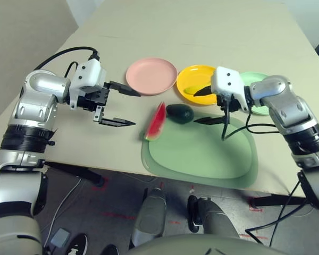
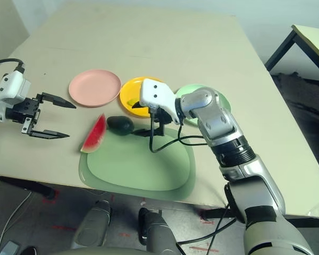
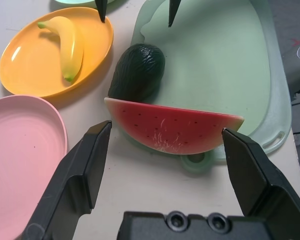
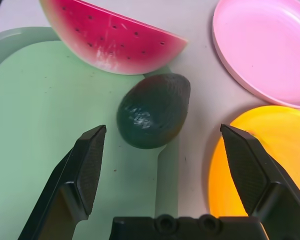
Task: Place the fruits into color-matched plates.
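Observation:
My right gripper is at a slant to the avocado, with a finger over the yellow plate's rim (image 4: 213,167). I should turn the gripper and reach around the avocado's middle (image 4: 153,111).
The red watermelon wedge (image 1: 156,122) stands on its rind at the mat's left corner. The dark green avocado (image 1: 180,113) lies just right of it on the mat's far edge. In the yellow-orange plate (image 1: 189,74) lies the yellow banana (image 3: 70,45). The pink plate (image 1: 151,75) is bare, and the mint green plate (image 1: 252,78) is partly hidden behind my right arm. My left gripper (image 1: 136,109) is open, left of the watermelon and pointing at it. My right gripper (image 1: 194,108) is open just right of the avocado, one finger over the yellow plate's near rim.
A large pale green mat (image 1: 202,154) lies at the table's near edge. The three plates sit in a row behind it. A black cable hangs from my right wrist over the mat's right part. Bare tabletop stretches beyond the plates.

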